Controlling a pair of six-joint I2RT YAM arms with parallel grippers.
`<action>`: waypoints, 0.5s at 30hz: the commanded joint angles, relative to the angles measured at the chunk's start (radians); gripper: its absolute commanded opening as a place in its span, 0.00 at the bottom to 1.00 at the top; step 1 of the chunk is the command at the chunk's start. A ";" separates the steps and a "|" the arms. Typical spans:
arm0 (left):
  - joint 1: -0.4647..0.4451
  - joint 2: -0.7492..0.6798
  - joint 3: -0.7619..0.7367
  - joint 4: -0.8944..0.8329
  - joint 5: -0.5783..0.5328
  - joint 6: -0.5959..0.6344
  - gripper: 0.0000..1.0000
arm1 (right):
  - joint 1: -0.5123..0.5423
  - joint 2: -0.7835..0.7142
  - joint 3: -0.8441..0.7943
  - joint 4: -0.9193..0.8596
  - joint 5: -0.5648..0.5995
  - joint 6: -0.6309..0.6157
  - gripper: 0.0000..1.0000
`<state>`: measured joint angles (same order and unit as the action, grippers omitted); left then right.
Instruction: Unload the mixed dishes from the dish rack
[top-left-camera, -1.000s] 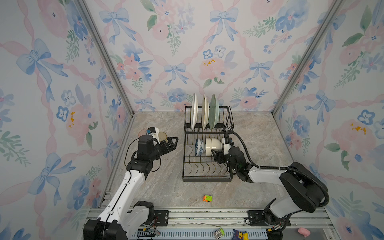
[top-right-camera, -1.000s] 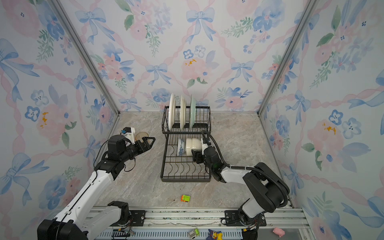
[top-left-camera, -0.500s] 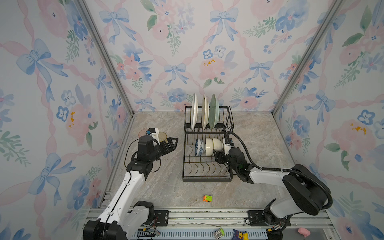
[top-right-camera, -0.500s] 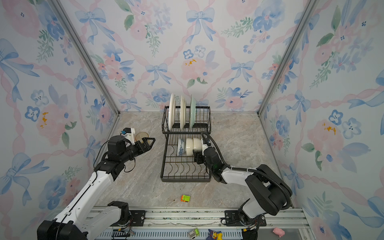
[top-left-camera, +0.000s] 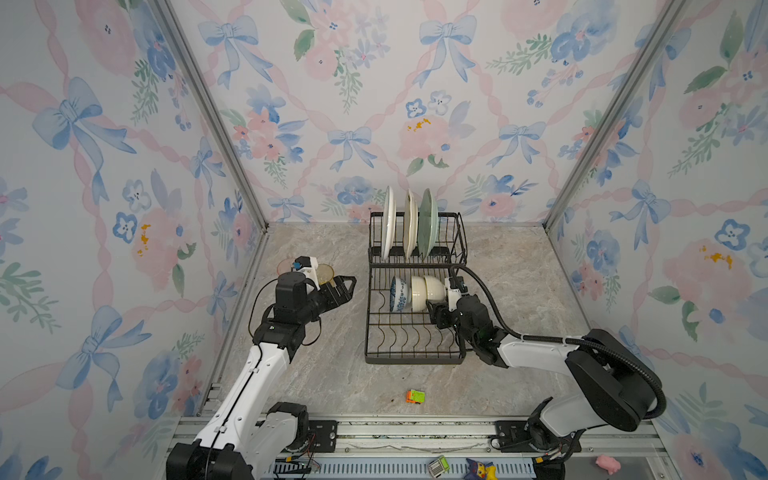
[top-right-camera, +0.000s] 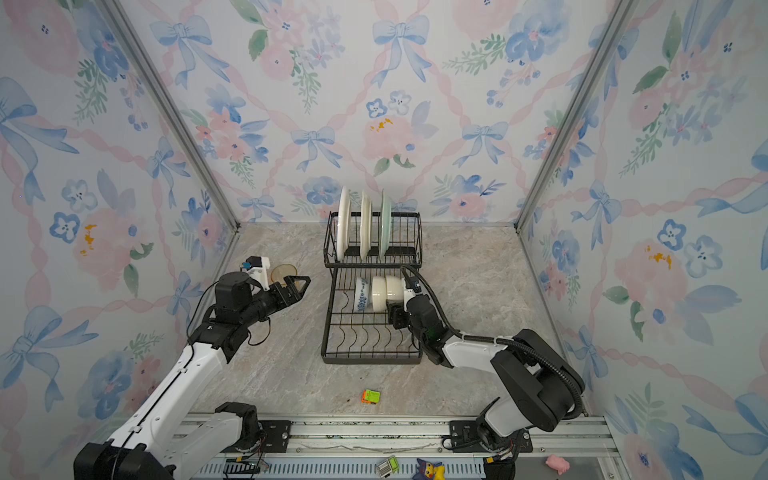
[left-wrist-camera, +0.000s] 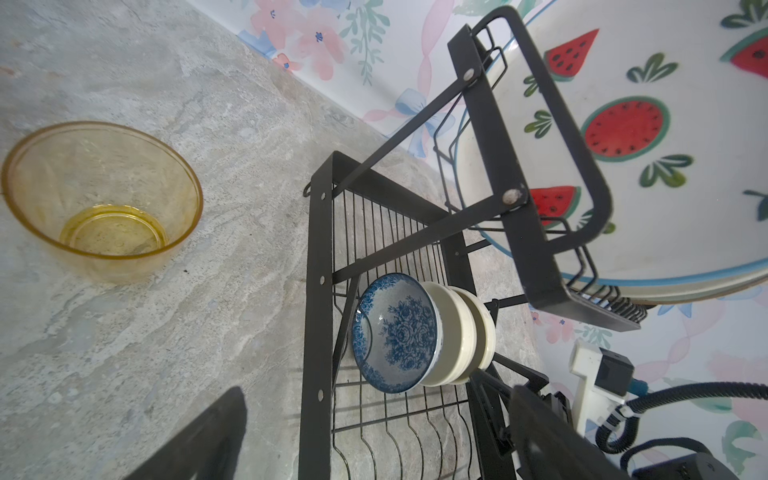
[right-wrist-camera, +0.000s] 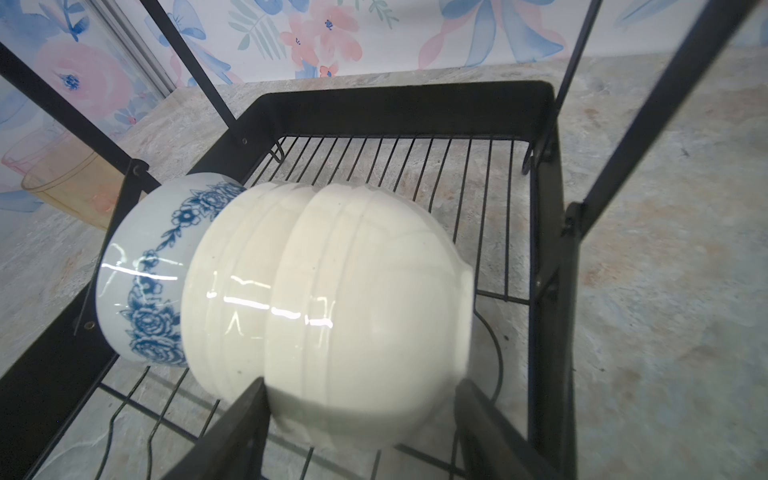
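Note:
The end white bowl's foot (right-wrist-camera: 464, 356) is barely within reach of my right gripper's fingers, so next I open them, reach deeper around the bowl's rim (right-wrist-camera: 272, 344) and foot, and then pull the bowl out of the nest.
The black wire dish rack (top-left-camera: 415, 358) (top-right-camera: 370, 360) stands mid-table. Upright in its upper basket are a watermelon plate (top-left-camera: 388, 224) (left-wrist-camera: 665, 166), a cream plate (top-left-camera: 410, 224) and a pale green plate (top-left-camera: 428, 224). On the lower tray a blue-patterned bowl (top-left-camera: 398, 293) (right-wrist-camera: 141, 282) and two nested white bowls (top-left-camera: 419, 293) (right-wrist-camera: 232, 291) lie on their sides. My right gripper (top-left-camera: 434, 316) (right-wrist-camera: 361, 415) is closed on the end white bowl (right-wrist-camera: 365, 299). My left gripper (top-left-camera: 347, 286) (left-wrist-camera: 374, 436) hangs open and empty left of the rack. Amber (top-left-camera: 325, 272) (left-wrist-camera: 104, 199) and pink (top-left-camera: 284, 264) glass bowls stand on the table.
A small orange-green toy block (top-left-camera: 415, 396) (top-right-camera: 370, 396) lies on the marble table in front of the rack. Flowered walls close in the left, back and right sides. The right arm's black cable (top-left-camera: 490, 299) arcs over the rack's right edge.
My right gripper's jaws have narrowed slightly around the end white bowl. The left arm has not moved.

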<state>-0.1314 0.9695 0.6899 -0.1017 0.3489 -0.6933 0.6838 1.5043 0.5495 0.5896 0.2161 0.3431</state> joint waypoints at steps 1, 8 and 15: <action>-0.007 -0.010 -0.013 0.002 0.000 -0.005 0.98 | 0.000 -0.024 -0.003 -0.099 0.093 -0.017 0.70; -0.008 -0.003 -0.010 0.002 0.000 -0.003 0.98 | 0.028 -0.054 0.014 -0.154 0.182 -0.071 0.70; -0.008 -0.002 -0.011 0.002 -0.001 0.000 0.98 | 0.036 -0.056 0.016 -0.155 0.196 -0.082 0.70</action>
<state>-0.1314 0.9695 0.6899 -0.1020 0.3489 -0.6933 0.7197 1.4525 0.5499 0.4789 0.3313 0.2821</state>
